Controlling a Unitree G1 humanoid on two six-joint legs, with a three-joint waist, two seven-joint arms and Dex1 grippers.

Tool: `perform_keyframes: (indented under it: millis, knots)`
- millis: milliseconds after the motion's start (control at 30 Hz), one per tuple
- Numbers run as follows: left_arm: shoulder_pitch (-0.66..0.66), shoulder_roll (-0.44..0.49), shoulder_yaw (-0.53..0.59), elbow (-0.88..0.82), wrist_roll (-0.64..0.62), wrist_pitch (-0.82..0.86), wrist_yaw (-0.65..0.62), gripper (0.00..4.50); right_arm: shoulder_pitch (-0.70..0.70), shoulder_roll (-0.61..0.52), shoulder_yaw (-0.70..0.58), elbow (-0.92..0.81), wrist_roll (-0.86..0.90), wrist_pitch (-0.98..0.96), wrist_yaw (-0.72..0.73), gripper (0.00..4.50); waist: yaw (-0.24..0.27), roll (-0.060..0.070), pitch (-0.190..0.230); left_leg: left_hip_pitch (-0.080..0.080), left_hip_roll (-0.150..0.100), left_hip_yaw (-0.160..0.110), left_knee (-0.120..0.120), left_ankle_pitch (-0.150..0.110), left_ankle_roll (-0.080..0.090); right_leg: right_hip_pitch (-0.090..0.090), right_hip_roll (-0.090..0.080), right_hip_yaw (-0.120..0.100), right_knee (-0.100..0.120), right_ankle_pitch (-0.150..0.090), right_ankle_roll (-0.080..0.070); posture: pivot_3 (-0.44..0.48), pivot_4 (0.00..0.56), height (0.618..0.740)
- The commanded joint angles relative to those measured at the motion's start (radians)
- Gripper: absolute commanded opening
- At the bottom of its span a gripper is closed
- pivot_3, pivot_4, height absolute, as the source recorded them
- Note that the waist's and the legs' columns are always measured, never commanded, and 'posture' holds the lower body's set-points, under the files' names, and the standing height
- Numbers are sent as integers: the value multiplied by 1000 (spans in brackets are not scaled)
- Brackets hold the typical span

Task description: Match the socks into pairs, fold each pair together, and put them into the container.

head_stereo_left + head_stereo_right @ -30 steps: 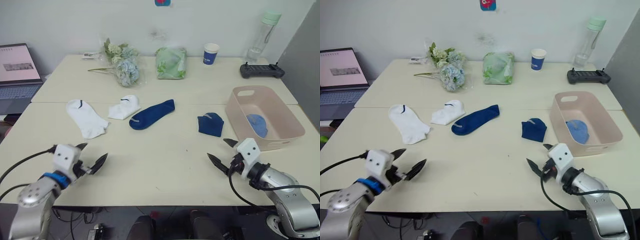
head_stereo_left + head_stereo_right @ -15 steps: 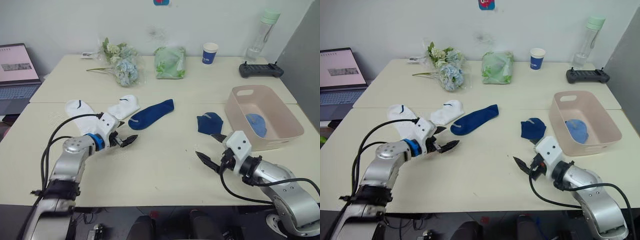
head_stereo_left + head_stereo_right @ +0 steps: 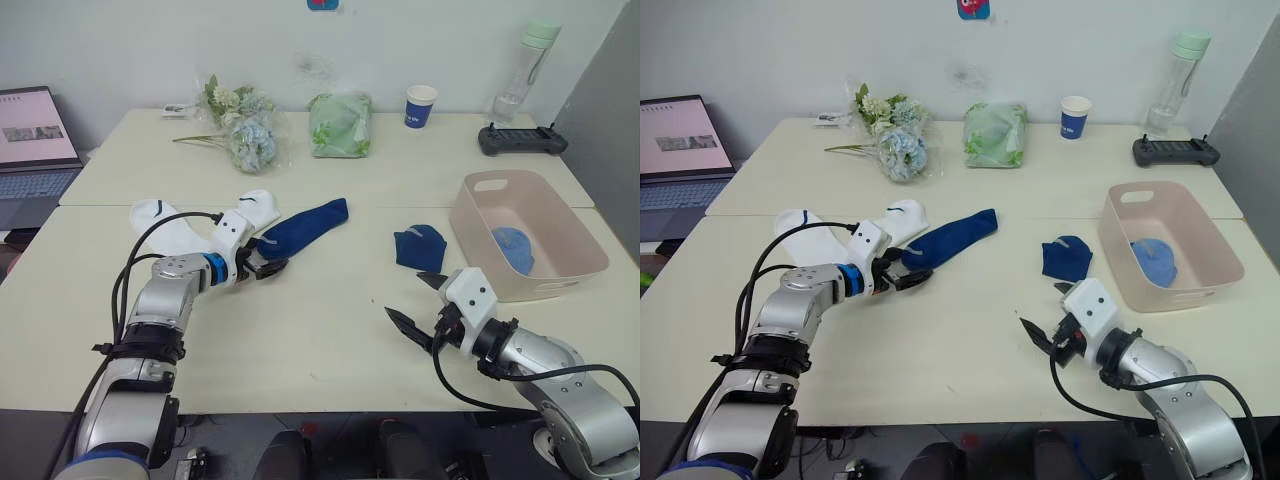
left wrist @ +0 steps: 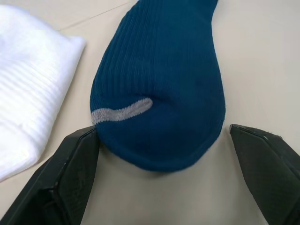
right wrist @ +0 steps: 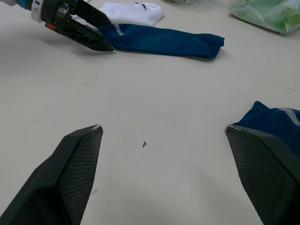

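Note:
I expect the long navy sock (image 3: 303,228) to trail behind alone when I pull its toe end, because it is lying unfolded and away from the white socks.
A long navy sock (image 3: 305,225) lies flat mid-table. My left gripper (image 3: 270,268) is open at its toe end, one finger on each side (image 4: 162,131). Two white socks lie beside it: one (image 3: 256,206) just behind the gripper, the other (image 3: 150,212) partly under my left arm. A folded navy sock (image 3: 420,246) sits near the pale pink container (image 3: 490,181), which holds a light blue sock (image 3: 512,248). My right gripper (image 3: 405,296) hovers open over bare table in front of the folded navy sock (image 5: 274,124).
At the table's back stand a flower bunch (image 3: 240,125), a green bag (image 3: 342,125), a blue-and-white paper cup (image 3: 421,106), a clear bottle (image 3: 525,70) and a black controller (image 3: 522,140). A laptop (image 3: 35,140) sits far left.
My left gripper has travelled from the front left edge up to the long navy sock's toe. My right gripper has drifted a little to the left.

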Motion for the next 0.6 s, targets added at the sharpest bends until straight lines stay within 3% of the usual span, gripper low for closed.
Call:
perform_keyframes:
  millis: [33,400,600]
  knots:
    - [-22,-6,2,14,11,-23,13,3635,-15,0,9,-23,2,-37,4,4500,0,0,0,0,0,0,0,0,0,0,0,0,0,0,0,0,150,740]
    - [-8,-24,1,12,18,-41,21,42,-99,13,-10,-28,57,-62,25,4500,0,0,0,0,0,0,1,0,0,0,-1,0,0,0,0,0,150,740]
    - [129,52,-1,-182,-28,-49,-114,12,-139,7,-9,-34,81,-33,22,4500,-6,0,0,0,1,0,0,0,0,0,-2,1,0,0,0,0,150,740]
